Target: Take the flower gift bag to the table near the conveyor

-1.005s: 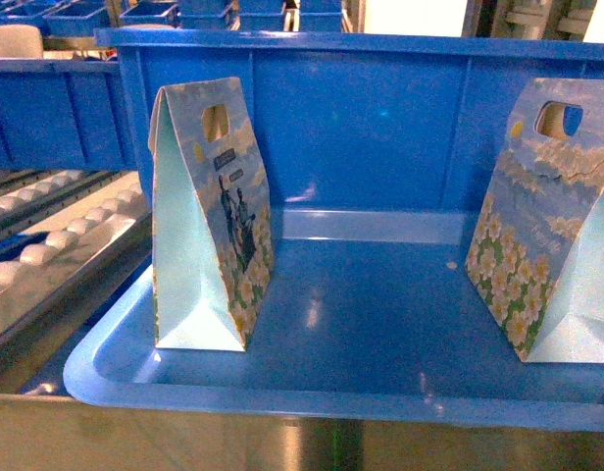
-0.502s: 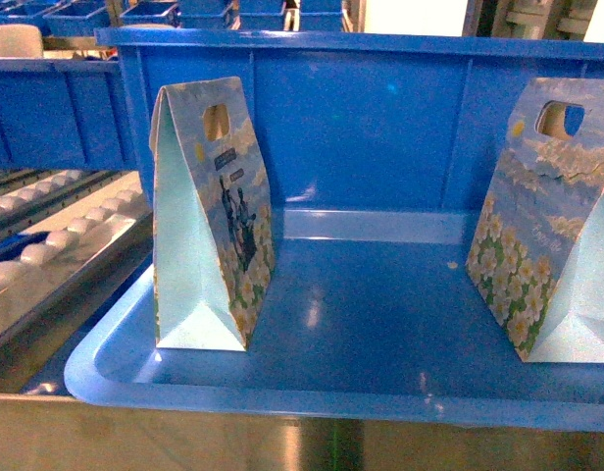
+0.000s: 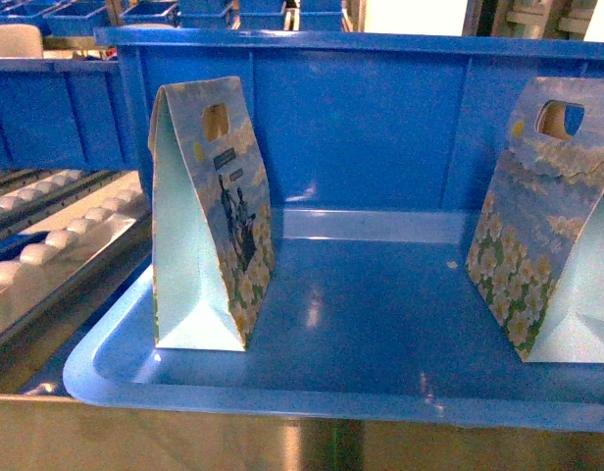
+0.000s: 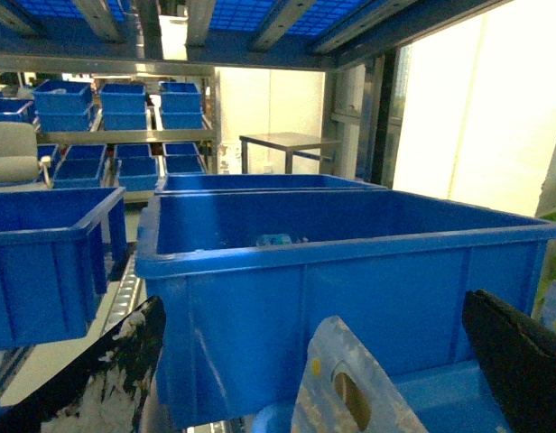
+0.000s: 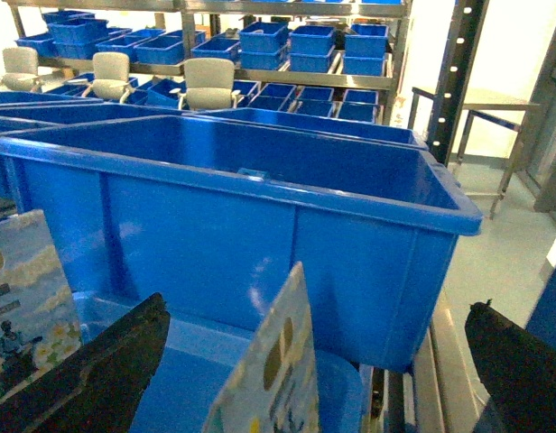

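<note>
The pale triangular side (image 3: 187, 260) stands tight and straight-edged, so the flower gift bag (image 3: 231, 191) will keep its wedge shape when the robot lifts it.
Two flower gift bags stand upright in a shallow blue tray (image 3: 312, 397): one on the left (image 3: 212, 221), one on the right (image 3: 542, 226), both with cut-out handles. My left gripper (image 4: 314, 356) is open, and the left bag's top (image 4: 350, 392) rises between its fingers without touching either. My right gripper (image 5: 319, 361) is open too, straddling the right bag's top (image 5: 273, 374); the other bag (image 5: 25, 302) shows at that view's left edge. Neither gripper appears in the head view. The conveyor's white rollers (image 3: 57, 245) run along the left. A strip of the shiny metal table shows under the tray.
A deep blue bin (image 3: 380, 118) stands right behind the tray. More blue bins (image 4: 43, 253) sit to the left and on steel shelves (image 5: 287, 45) behind. A small steel stand (image 4: 287, 144) and chairs (image 5: 206, 81) are far back.
</note>
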